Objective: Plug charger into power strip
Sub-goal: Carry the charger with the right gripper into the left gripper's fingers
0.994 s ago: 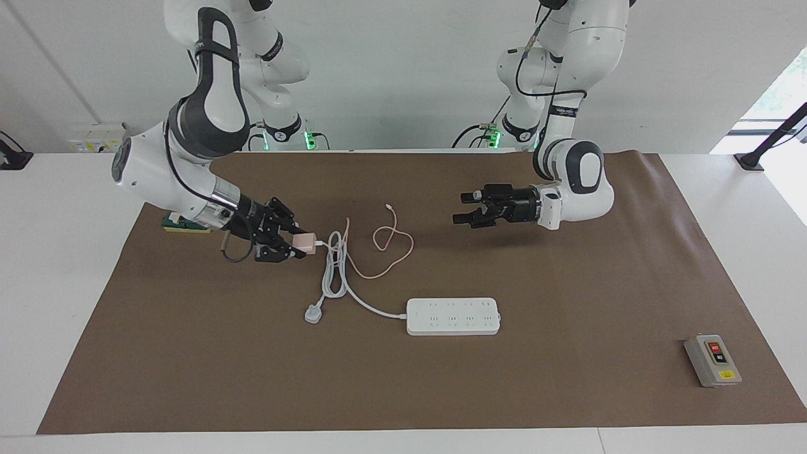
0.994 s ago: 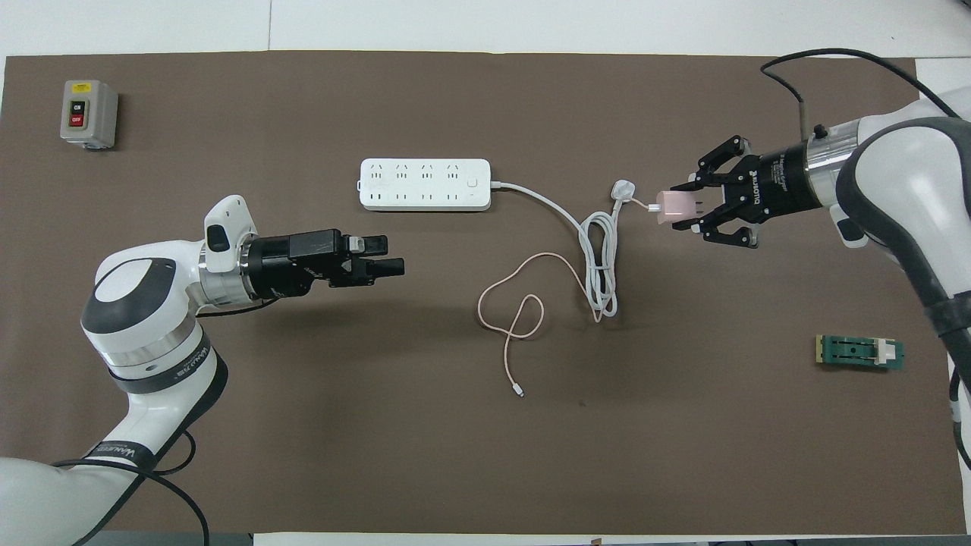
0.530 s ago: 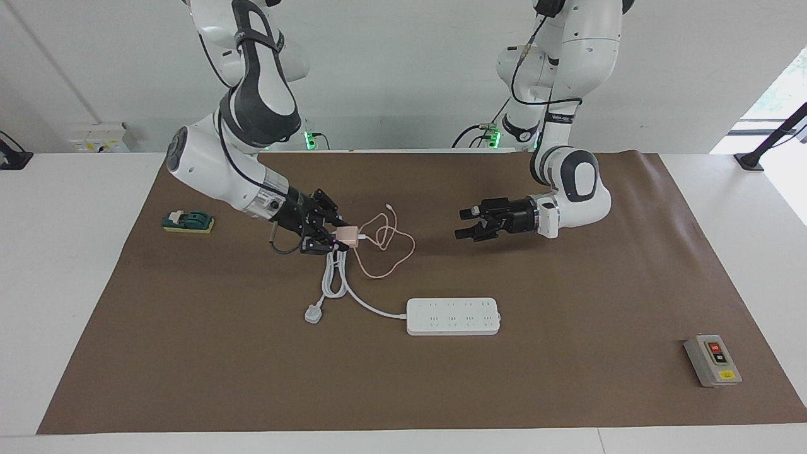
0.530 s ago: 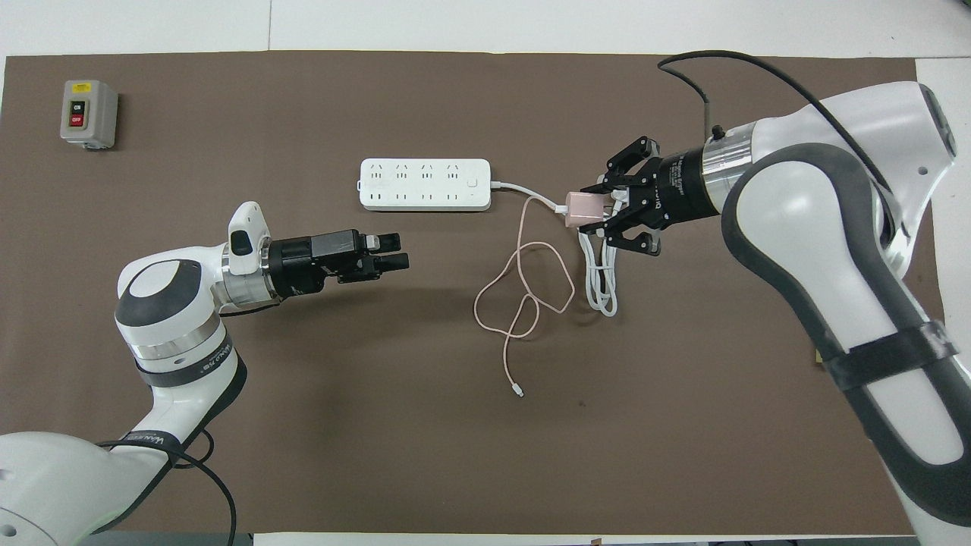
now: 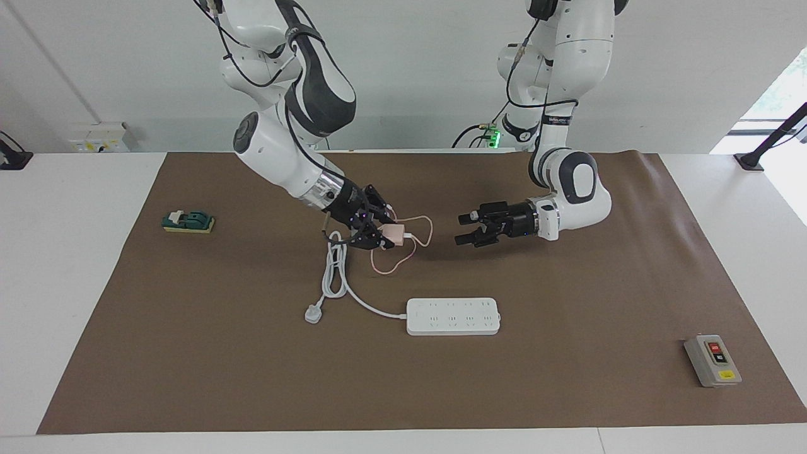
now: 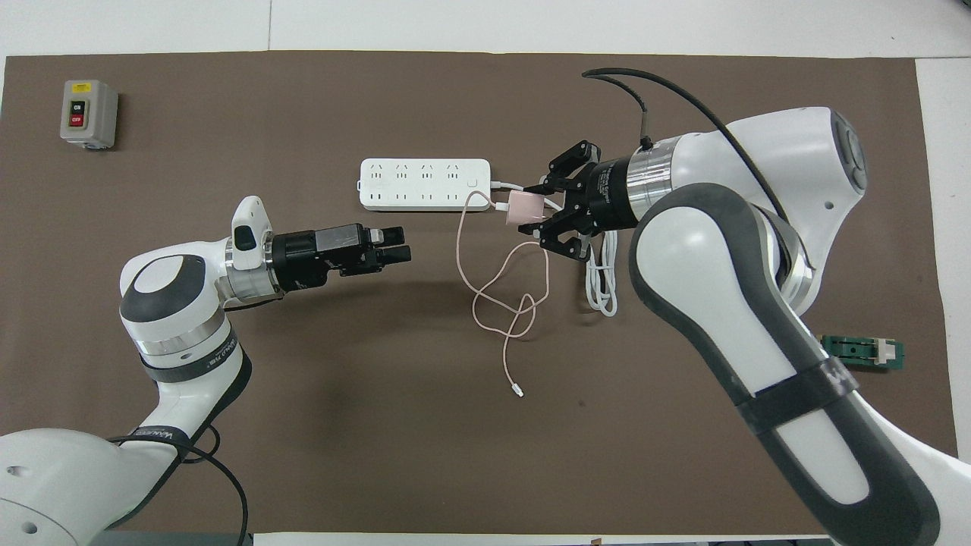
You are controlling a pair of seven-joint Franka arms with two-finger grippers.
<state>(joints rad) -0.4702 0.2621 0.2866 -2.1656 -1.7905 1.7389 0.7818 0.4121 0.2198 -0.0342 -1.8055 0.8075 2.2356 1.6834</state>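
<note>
The thin pink cable makes a loose loop and is plugged into the charger (image 6: 501,206), so I expect its white tip (image 6: 516,390) to trail along when the robot carries the charger.
My right gripper (image 5: 380,234) is shut on the pale-pink charger (image 5: 393,234) and holds it in the air. In the overhead view the right gripper (image 6: 543,211) and the charger (image 6: 525,207) are over the strip's cord, beside the end of the power strip (image 6: 425,183). The thin pink cable (image 6: 493,303) hangs from the charger and loops on the mat to its white tip (image 6: 517,393). The power strip (image 5: 452,316) lies flat on the mat. My left gripper (image 5: 464,229) is open and empty over the mat; it also shows in the overhead view (image 6: 400,244).
The strip's thick white cord (image 5: 334,271) is coiled on the mat and ends in a white round plug (image 5: 313,313). A grey box with red and black buttons (image 5: 712,360) sits toward the left arm's end. A green block (image 5: 187,221) lies toward the right arm's end.
My right gripper has carried the charger from the right arm's end toward the power strip, dragging the pink cable along. The left gripper has shifted only slightly.
</note>
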